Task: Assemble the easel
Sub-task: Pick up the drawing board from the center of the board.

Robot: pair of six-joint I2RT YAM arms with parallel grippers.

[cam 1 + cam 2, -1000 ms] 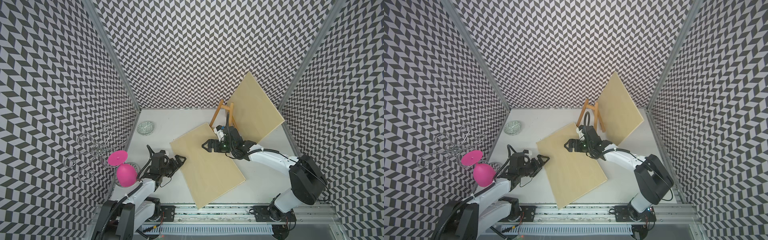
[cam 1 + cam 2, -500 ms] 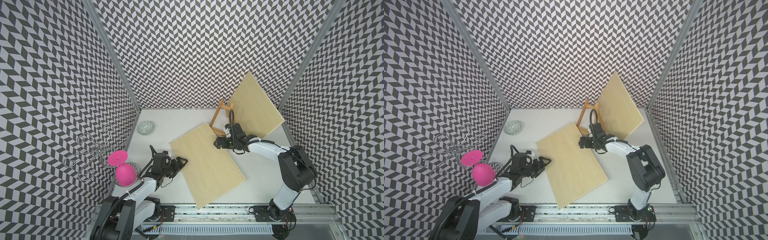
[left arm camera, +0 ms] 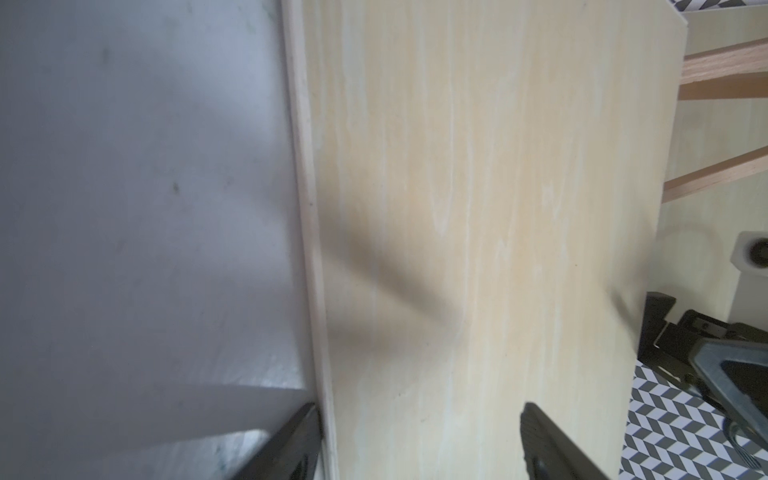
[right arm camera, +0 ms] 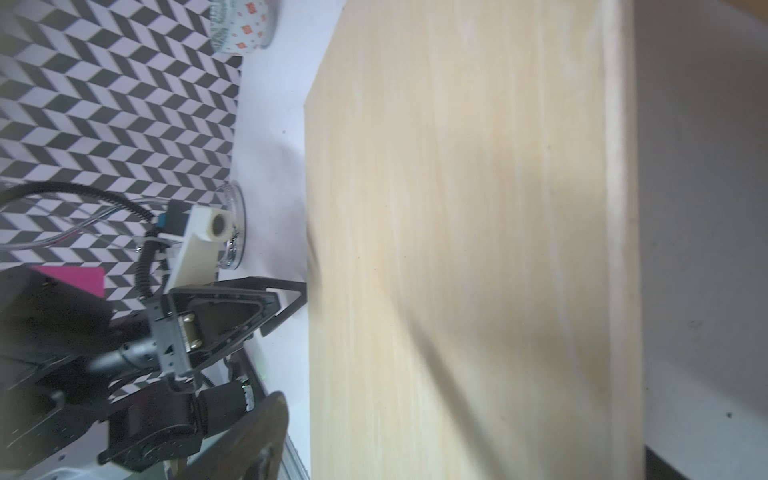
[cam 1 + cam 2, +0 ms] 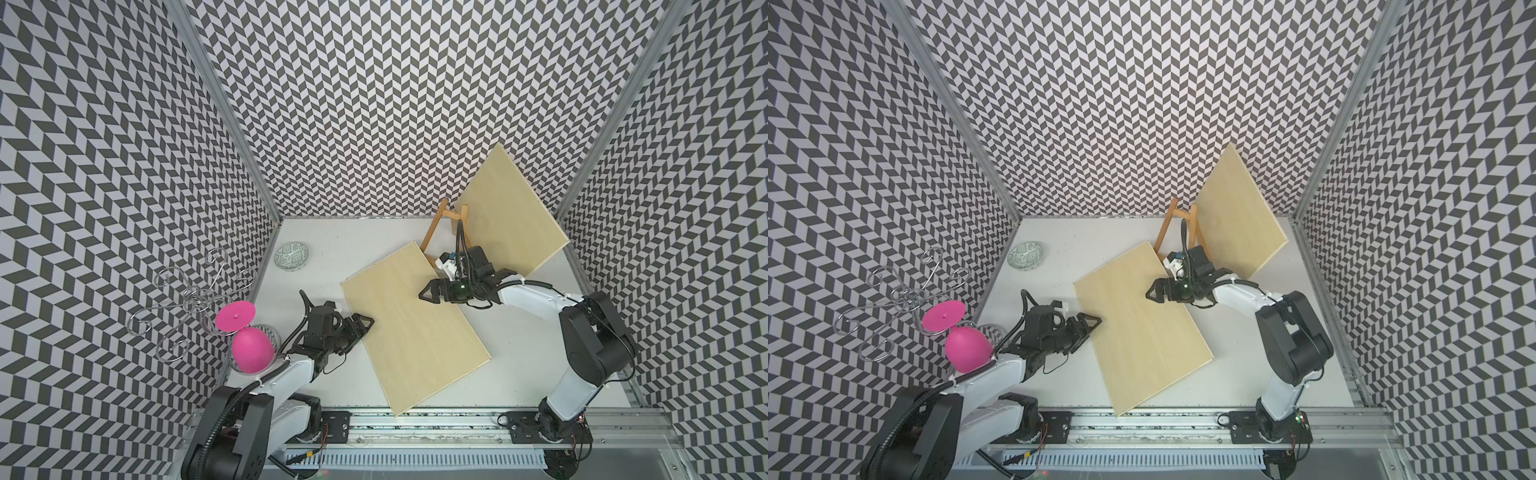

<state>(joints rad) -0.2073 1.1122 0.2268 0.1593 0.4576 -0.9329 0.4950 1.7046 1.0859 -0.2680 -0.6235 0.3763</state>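
Note:
The pale wooden board (image 5: 412, 332) is lying almost flat against my left gripper, so next my right gripper tilts up the board's opposite edge (image 5: 464, 320) and grabs that edge from above.
A pale wooden board (image 5: 411, 328) lies flat on the white table in both top views. A second board (image 5: 511, 212) leans at the back right against the wooden easel frame (image 5: 434, 230). My left gripper (image 5: 363, 326) is at the flat board's left edge. In the left wrist view its jaws (image 3: 417, 428) stand apart, one finger (image 3: 299, 436) against the board's edge and the other over the board. My right gripper (image 5: 426, 291) hovers open over the flat board's far right part. One of its fingers (image 4: 266, 432) shows beside the board (image 4: 457, 249).
A patterned bowl (image 5: 291, 256) sits at the back left. A pink egg-shaped thing with a pink disc (image 5: 251, 351) and a wire stand (image 5: 195, 299) are by the left wall. A metal rail (image 5: 415, 428) runs along the front edge.
My left gripper has slid toward the flat board's edge and its jaws have narrowed. My right arm has changed posture, its gripper staying over the board near the easel.

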